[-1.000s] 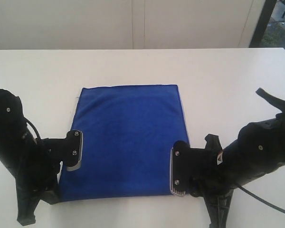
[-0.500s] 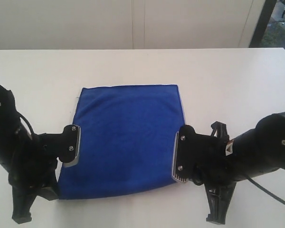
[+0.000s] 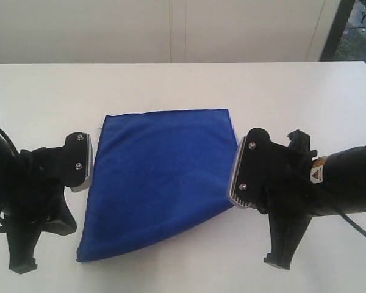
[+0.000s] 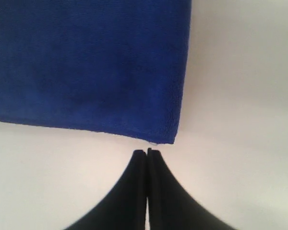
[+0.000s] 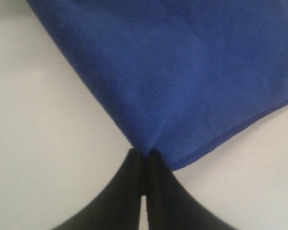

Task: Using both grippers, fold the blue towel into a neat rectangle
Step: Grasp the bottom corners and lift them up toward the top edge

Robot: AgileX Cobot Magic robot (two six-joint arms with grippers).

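Note:
My left gripper is closed short of the blue towel's near corner (image 3: 80,259), so it needs to open and pinch that corner (image 3: 85,253) while my right gripper keeps hold of its own corner of the towel.
The blue towel (image 3: 161,174) lies on the white table (image 3: 183,85). Its near right corner is lifted, so the near edge slants down to the near left corner, which rests on the table. My right gripper (image 3: 239,183) is shut on the towel's right edge, and the cloth (image 5: 182,72) bunches into its tips (image 5: 144,154). My left gripper (image 3: 81,171) hovers just off the towel's left edge, shut with nothing in it. In the left wrist view, a corner of the towel (image 4: 170,134) lies just past the tips (image 4: 147,152), with a small gap between them.
A pale wall runs along the table's far edge, with a dark window frame (image 3: 341,24) at the far right. Both black arms (image 3: 24,213) (image 3: 335,183) stand over the near corners of the table.
The right gripper closed on the towel's right edge and raised it up and back, turning the straight near edge into a slant. The left gripper lifted away off the left edge, still shut and empty.

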